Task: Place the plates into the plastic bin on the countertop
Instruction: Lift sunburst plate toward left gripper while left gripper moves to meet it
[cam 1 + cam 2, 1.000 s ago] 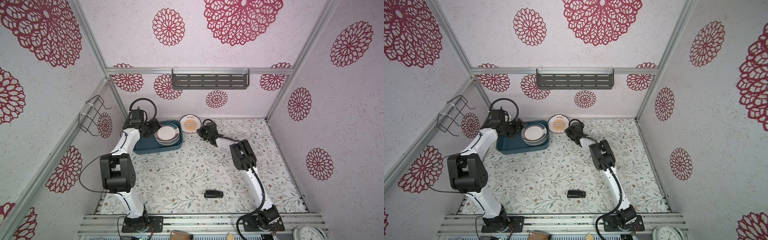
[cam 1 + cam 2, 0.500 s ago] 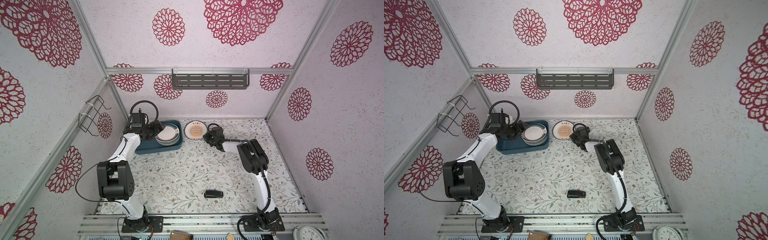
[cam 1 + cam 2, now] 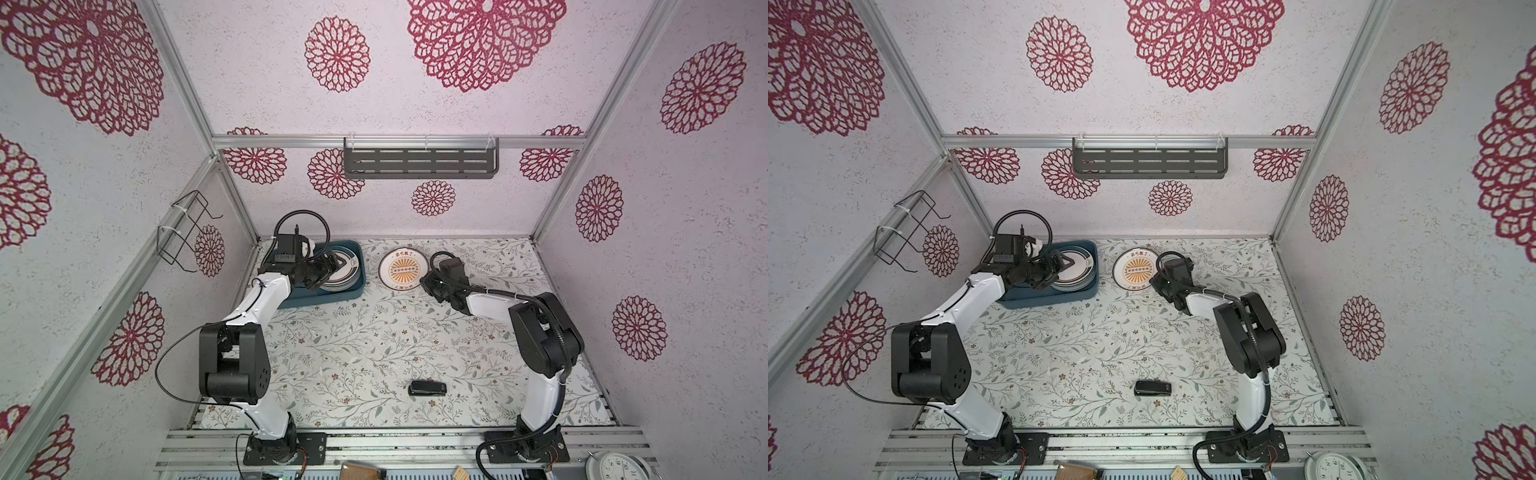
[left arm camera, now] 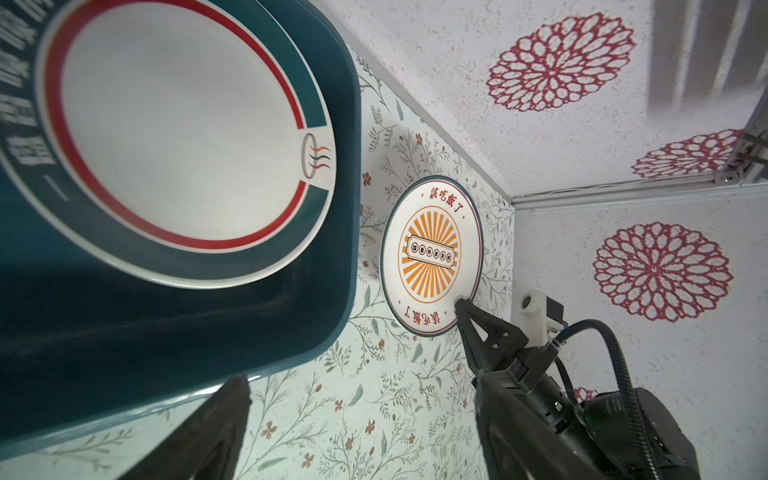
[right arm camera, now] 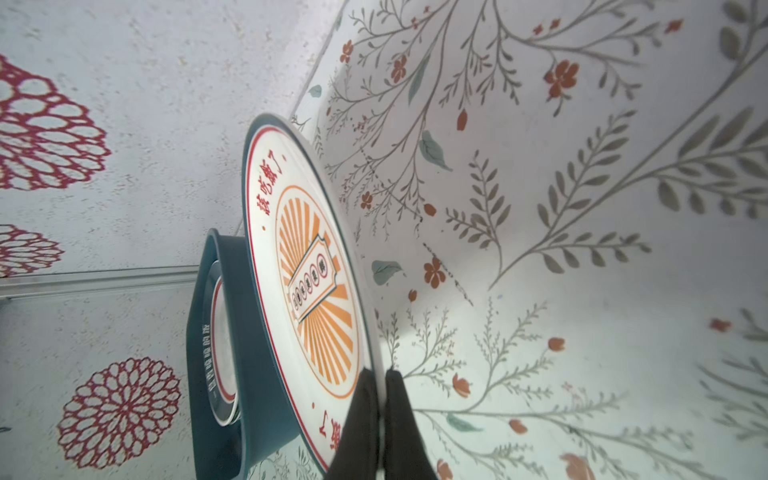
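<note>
I should keep my open left gripper going and close it there, as my right gripper is holding the orange sunburst plate (image 3: 404,269) up and its rim (image 3: 380,271) beside the bin is free.
The dark teal plastic bin (image 3: 320,293) (image 3: 1054,296) stands at the back left of the vine-printed countertop (image 3: 374,340), holding a stack of plates (image 3: 345,276) (image 3: 1077,272). The stack's top plate (image 4: 174,124) has a teal lettered rim and a red ring. My left gripper (image 3: 332,262) (image 4: 357,432) hovers open over the stack with nothing between its fingers. Just right of the bin, my right gripper (image 3: 424,283) (image 5: 380,386) is shut on the rim of an orange sunburst plate (image 3: 403,269) (image 4: 430,249) (image 5: 307,282). That plate is raised slightly off the countertop, clear of the bin.
A small black object (image 3: 427,387) lies near the front middle of the countertop. A grey slotted shelf (image 3: 419,164) hangs on the back wall, and a wire rack (image 3: 187,232) on the left wall. A white clock (image 3: 619,467) sits beyond the front rail.
The right gripper has drawn the sunburst plate rightward and forward from the back wall, raising it a little. The left gripper has slid right over the stack.
</note>
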Robot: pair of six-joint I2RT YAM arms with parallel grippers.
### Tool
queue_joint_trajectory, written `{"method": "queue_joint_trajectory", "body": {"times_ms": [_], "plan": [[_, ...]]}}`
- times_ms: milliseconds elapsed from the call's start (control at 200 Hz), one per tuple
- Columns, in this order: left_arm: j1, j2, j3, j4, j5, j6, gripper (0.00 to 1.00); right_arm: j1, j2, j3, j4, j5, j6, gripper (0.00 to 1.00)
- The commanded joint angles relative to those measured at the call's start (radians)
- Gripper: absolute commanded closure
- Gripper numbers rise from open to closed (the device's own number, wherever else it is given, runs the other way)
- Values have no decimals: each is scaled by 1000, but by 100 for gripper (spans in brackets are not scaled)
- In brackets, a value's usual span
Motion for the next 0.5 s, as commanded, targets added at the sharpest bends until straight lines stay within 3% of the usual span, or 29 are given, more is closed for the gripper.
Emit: {"method": "queue_joint_trajectory", "body": {"times_ms": [0,490], "plan": [[-29,-29,-15,47,38,6,12,-12,-111,-11,-27,-10,-41,100],[-152,-15,-39,96,67,-13,11,-61,-315,-106,-58,-160,-40,100]]}}
